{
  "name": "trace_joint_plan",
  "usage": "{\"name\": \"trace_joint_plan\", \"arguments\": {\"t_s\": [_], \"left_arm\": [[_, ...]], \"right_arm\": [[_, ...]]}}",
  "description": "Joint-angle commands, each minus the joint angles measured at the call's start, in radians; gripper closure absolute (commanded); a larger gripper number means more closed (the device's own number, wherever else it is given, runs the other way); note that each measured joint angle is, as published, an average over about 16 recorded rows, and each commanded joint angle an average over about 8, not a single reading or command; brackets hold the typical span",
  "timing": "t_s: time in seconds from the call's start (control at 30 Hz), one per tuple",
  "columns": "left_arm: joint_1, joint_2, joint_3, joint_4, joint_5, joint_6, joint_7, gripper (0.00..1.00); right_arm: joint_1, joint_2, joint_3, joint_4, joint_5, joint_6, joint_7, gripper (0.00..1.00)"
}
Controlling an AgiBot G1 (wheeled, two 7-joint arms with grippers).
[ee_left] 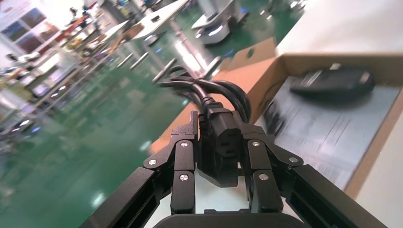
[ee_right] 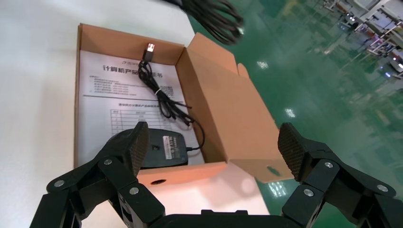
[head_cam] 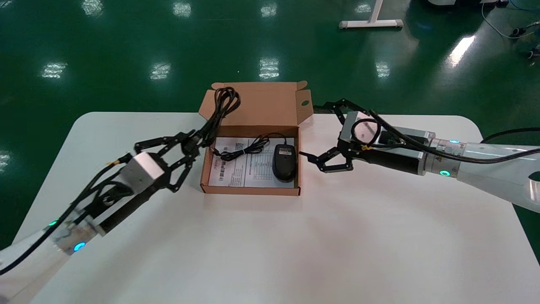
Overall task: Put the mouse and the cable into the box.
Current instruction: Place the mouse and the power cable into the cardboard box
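Observation:
My left gripper should move the plug away from the lid because the cable's coils [head_cam: 225, 104] stick out over the lid. Then it should swing the coils inside and lower the cable next to the mouse [head_cam: 248, 164].
An open cardboard box [head_cam: 258, 191] stands at the middle of the white table [head_cam: 270, 245], its lid [head_cam: 263, 103] folded back. A black mouse [head_cam: 284, 162] lies in the box, underside up, on a printed sheet [head_cam: 249, 171], with its thin cord [head_cam: 247, 150] bundled beside it. My left gripper [head_cam: 195, 145] is shut on the plug of a thick black power cable [head_cam: 222, 105], held in the air at the box's left wall; its coils hang over the lid's left edge. In the left wrist view the plug [ee_left: 223, 142] sits between the fingers [ee_left: 183, 164]. My right gripper [head_cam: 315, 133] is open just right of the box, holding nothing.
The table's far edge runs just behind the box, with green floor [head_cam: 126, 55] beyond. A white stand base [head_cam: 371, 23] sits on the floor far behind. The box's lid side flap [ee_right: 263, 168] hangs between my right gripper's fingers in the right wrist view.

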Motion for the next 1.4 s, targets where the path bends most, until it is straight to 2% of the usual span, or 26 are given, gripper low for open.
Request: {"name": "trace_joint_plan", "arguments": {"t_s": [0.03, 0.17, 0.3, 0.47, 0.73, 1.4], "left_arm": [[-0.080, 0.044, 0.045, 0.075, 0.024, 0.025, 0.012, 1.00], [-0.178, 0.095, 0.072, 0.228, 0.032, 0.105, 0.070, 1.00], [-0.249, 0.111, 0.080, 0.352, 0.032, 0.187, 0.125, 1.00], [-0.300, 0.092, 0.088, 0.463, 0.026, 0.306, 0.155, 1.00], [-0.341, 0.028, 0.121, 0.581, 0.034, 0.508, 0.116, 1.00], [-0.430, 0.092, 0.147, 0.843, 0.069, 0.557, 0.224, 1.00]], "right_arm": [[0.001, 0.001, 0.001, -0.001, 0.001, 0.000, 0.000, 0.00], [0.001, 0.001, 0.001, -0.003, 0.001, 0.000, -0.001, 0.00], [0.001, 0.001, 0.001, -0.004, 0.001, -0.001, -0.001, 0.00], [0.002, 0.001, 0.001, -0.005, 0.001, -0.001, -0.002, 0.00], [0.002, 0.000, 0.001, -0.006, 0.001, -0.001, -0.003, 0.00], [0.003, 0.000, 0.001, -0.008, 0.001, -0.002, -0.004, 0.00]]}}
